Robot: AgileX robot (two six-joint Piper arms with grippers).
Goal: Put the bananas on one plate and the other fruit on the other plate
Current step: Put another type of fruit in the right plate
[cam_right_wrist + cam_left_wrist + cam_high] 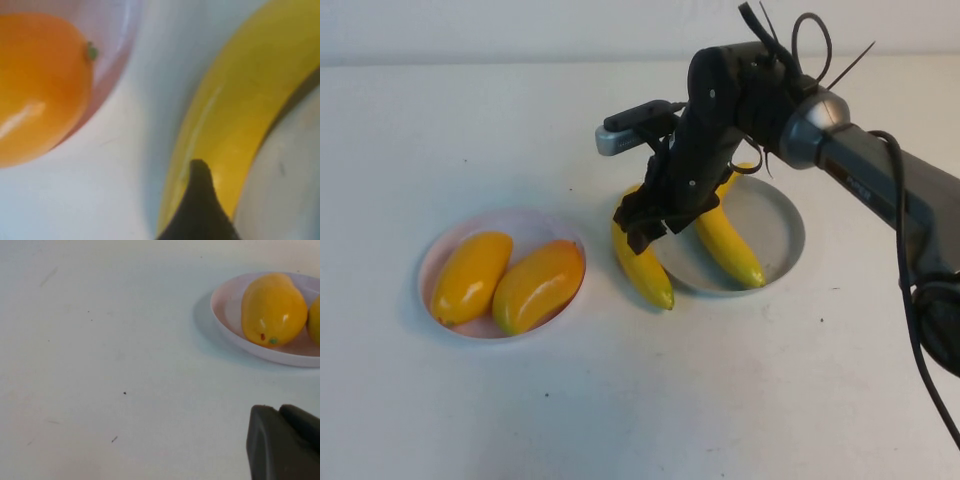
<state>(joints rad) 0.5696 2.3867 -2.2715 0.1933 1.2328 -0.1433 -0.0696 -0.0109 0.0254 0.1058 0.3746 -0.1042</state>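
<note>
My right gripper needs to make room for the other banana. One banana lies across the middle (731, 248) of the grey-blue plate, so the gripper should move it away from the pink plate.
Two bananas lie at the grey-blue plate (777, 213). One banana (730, 245) lies inside it. The other banana (646, 268) rests on the table just outside the plate's left rim. My right gripper (642, 225) hovers right over this banana, open, with one fingertip (200, 195) showing over the banana (240, 100) in the right wrist view. Two mango-like fruits (470, 275) (538, 285) lie on the pale pink plate (535, 225). My left gripper (280, 415) is shut and empty over bare table near the pink plate (225, 315); it does not show in the high view.
The right arm (860, 165) reaches in from the right over the grey plate. The two plates stand close together, with a narrow strip of white table (600, 270) between them. White table (640, 400) lies all round.
</note>
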